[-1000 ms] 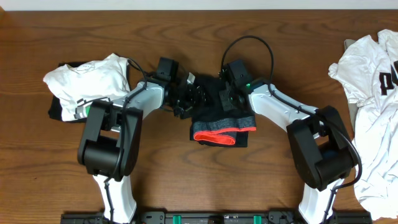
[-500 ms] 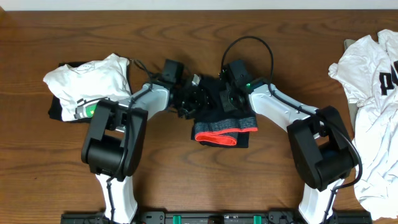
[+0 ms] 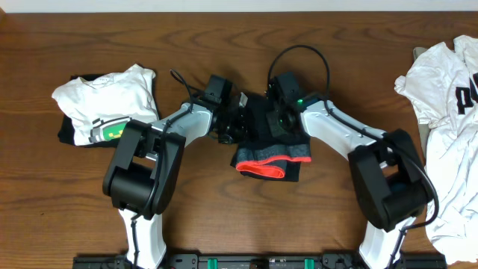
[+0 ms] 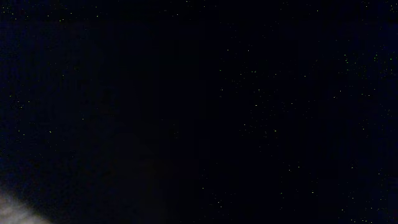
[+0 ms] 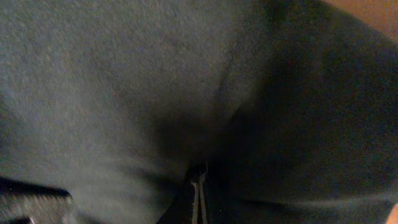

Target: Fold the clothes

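The robot's left gripper should keep hold of the black pants folded compact [image 3: 270,151], since the way is open, then carry them onto the white green-logo T-shirt [image 3: 108,104] and let go there.
The clothes, black pants [image 3: 258,136], lie bunched in a folded bundle at the table's middle. Their grey waistband [image 3: 275,155] with its red-orange edge [image 3: 261,168] faces the front. My left gripper [image 3: 240,124] is pushed into the bundle's left edge, its jaws closed in the fabric. My right gripper [image 3: 278,122] sits on the bundle's upper right. In the right wrist view the fingertips [image 5: 198,186] are pressed together, with dark cloth [image 5: 124,74] puckered around them. The left wrist view is almost wholly black, so its fingers are hidden.
A white T-shirt with a green logo [image 3: 104,97] lies at the left on a dark cloth [image 3: 67,133]. Another white T-shirt with black lettering [image 3: 444,112] is heaped at the right edge. Brown wood table [image 3: 224,217] surrounds the bundle.
My left gripper has moved right into the pants' left edge and closed. The bundle has shifted slightly right. The right gripper has stayed shut in place.
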You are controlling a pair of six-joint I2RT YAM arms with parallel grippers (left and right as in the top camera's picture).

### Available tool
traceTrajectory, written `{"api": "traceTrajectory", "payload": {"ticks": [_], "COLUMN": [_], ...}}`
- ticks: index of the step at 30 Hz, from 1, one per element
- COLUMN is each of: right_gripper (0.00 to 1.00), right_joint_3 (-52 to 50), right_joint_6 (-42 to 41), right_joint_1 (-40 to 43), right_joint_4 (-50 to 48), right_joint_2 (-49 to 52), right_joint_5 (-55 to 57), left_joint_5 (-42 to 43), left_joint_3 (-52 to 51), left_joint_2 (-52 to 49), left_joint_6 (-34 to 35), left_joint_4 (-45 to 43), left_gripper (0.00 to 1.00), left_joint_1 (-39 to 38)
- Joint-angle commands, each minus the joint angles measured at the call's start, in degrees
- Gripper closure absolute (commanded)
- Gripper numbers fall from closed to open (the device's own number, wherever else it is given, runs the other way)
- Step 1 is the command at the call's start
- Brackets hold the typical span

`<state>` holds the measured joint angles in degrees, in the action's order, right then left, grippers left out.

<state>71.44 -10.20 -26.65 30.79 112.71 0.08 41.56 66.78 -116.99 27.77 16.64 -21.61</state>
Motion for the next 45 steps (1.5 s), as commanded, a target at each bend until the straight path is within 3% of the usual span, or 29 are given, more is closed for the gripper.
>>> {"api": "traceTrajectory", "payload": {"ticks": [1,10,18,31,38,45], "right_gripper": [0.98,0.93,0.94,0.94,0.96,0.97], "right_joint_3": [-1.5,-1.4,-1.4,-1.4,-1.4,-1.4], "right_joint_6": [0.6,0.6,0.1,-0.5,-0.5,-0.5], "right_joint_1": [3.0,7.3,6.7,6.2,6.2,6.2], "right_joint_4": [2.3,2.6,2.7,4.4,6.8,9.8], "right_joint_2": [-5.2,-23.7,-27.7,-27.7,-27.7,-27.7], "right_joint_5": [1.6,1.4,0.8,0.7,0.7,0.7], "left_joint_5": [-7.5,-7.5,-7.5,-7.6,-8.3,-15.1], "left_joint_3": [-2.7,-0.2,4.2,14.8,15.3,15.3], "left_joint_2": [0.5,17.8,21.6,21.5,20.4,15.2], "left_joint_6": [-5.4,-21.2,-35.5,-44.9,-45.4,-45.8], "left_joint_4": [3.9,15.3,25.0,25.2,22.3,21.8], "left_gripper": [0.94,0.94,0.94,0.94,0.94,0.94], "left_joint_1": [0.3,8.2,20.2,32.2,39.1,46.4]}}
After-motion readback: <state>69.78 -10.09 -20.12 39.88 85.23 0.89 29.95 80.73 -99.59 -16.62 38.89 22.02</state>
